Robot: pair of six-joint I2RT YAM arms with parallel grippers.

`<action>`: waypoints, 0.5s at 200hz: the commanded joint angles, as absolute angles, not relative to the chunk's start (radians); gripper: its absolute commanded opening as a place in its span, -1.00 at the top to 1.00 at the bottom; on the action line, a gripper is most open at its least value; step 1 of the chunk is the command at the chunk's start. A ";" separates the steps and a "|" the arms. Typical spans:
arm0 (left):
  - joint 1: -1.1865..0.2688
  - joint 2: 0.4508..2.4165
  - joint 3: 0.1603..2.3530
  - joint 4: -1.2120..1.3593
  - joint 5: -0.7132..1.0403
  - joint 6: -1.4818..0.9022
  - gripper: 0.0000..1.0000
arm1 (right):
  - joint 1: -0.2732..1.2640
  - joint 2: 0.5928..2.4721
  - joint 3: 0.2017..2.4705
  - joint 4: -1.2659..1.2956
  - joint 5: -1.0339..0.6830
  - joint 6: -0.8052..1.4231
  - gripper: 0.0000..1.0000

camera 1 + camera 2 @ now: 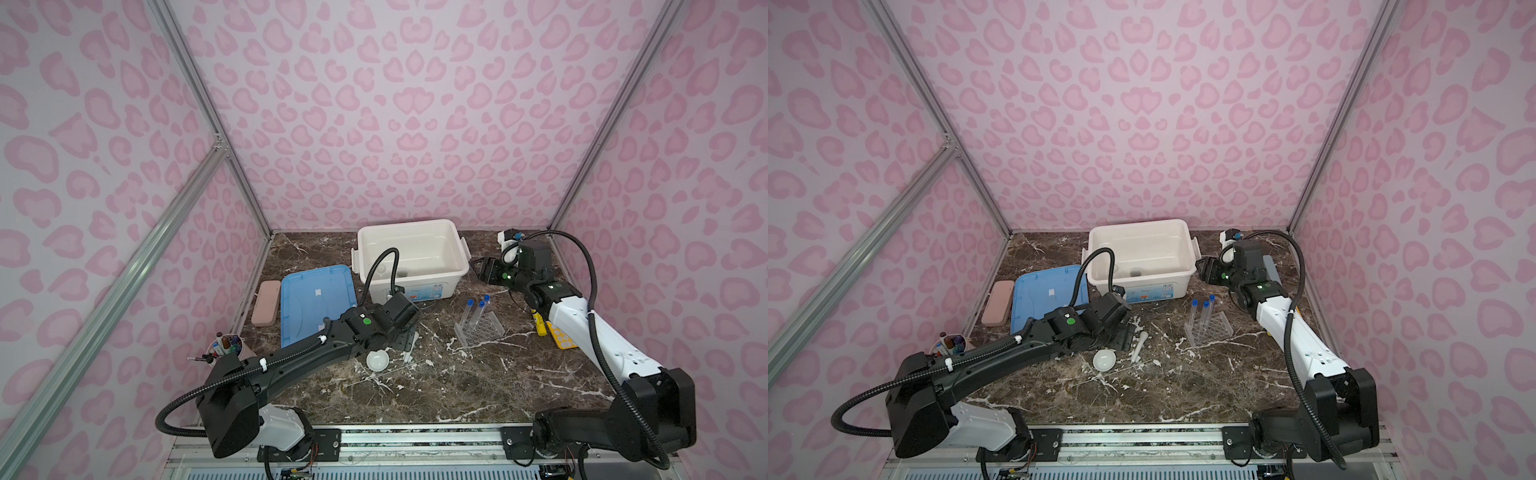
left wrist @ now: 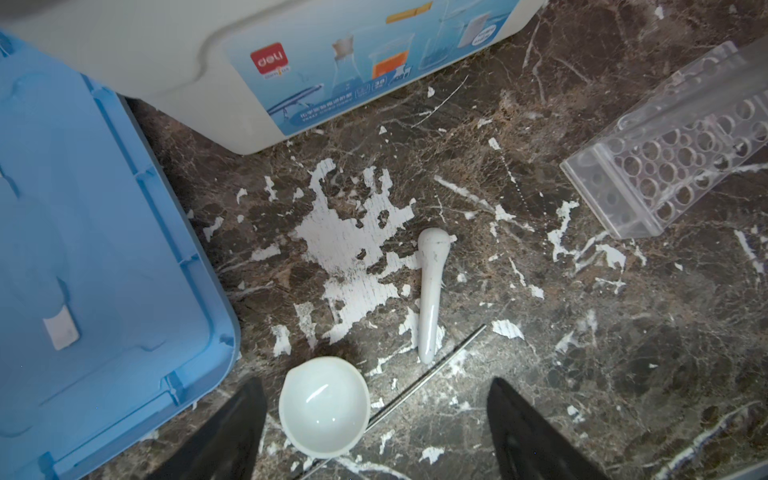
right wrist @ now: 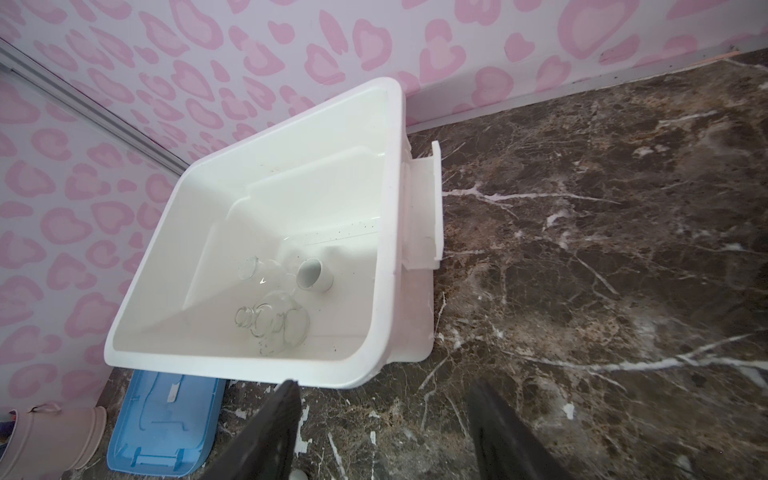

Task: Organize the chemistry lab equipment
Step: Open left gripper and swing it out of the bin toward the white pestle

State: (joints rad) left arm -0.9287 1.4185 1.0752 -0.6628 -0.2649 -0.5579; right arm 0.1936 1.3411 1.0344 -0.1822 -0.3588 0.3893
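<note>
The white pestle (image 1: 1139,345) points lengthwise at the gap between my left gripper's open fingers, so I should keep lowering toward it until they are on both sides of the pestle's body (image 2: 430,308).
My left gripper (image 2: 376,415) hangs open over the marble table, high above a white ceramic dish (image 2: 324,407) that lies on the table below its fingers, not gripped. A white pestle (image 2: 430,291) lies beyond the dish, beside a thin rod (image 2: 428,374). Three blue-capped test tubes (image 1: 478,311) stand in the clear rack (image 1: 480,330). My right gripper (image 3: 384,419) is open and empty beside the white bin (image 3: 386,208). The bin holds a glass flask (image 3: 274,328), another glass piece (image 3: 257,270) and a small white cup (image 3: 313,274). In both top views the dish (image 1: 1104,359) sits under the left arm.
A blue lid (image 1: 316,303) lies flat left of the bin (image 1: 405,225), with a pink case (image 1: 265,307) beyond it. A cup of pens (image 1: 226,347) stands at the left edge. A yellow calculator (image 1: 561,336) lies under the right arm.
</note>
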 commanded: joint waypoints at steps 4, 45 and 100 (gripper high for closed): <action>-0.941 1.441 1.050 -0.603 -0.237 -0.622 -0.73 | 0.190 1.336 1.026 -0.178 -0.351 0.388 -0.32; -0.950 1.508 1.040 -0.545 -0.206 -0.623 -0.71 | 0.181 1.339 1.029 -0.183 -0.356 0.391 -0.33; -0.948 1.612 1.046 -0.502 -0.156 -0.589 -0.55 | 0.176 1.336 1.026 -0.186 -0.357 0.391 -0.33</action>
State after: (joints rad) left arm -0.9501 1.5810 1.0401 -0.5350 -0.1802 -0.6052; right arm 0.1776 1.3388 1.0344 -0.1852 -0.3592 0.3889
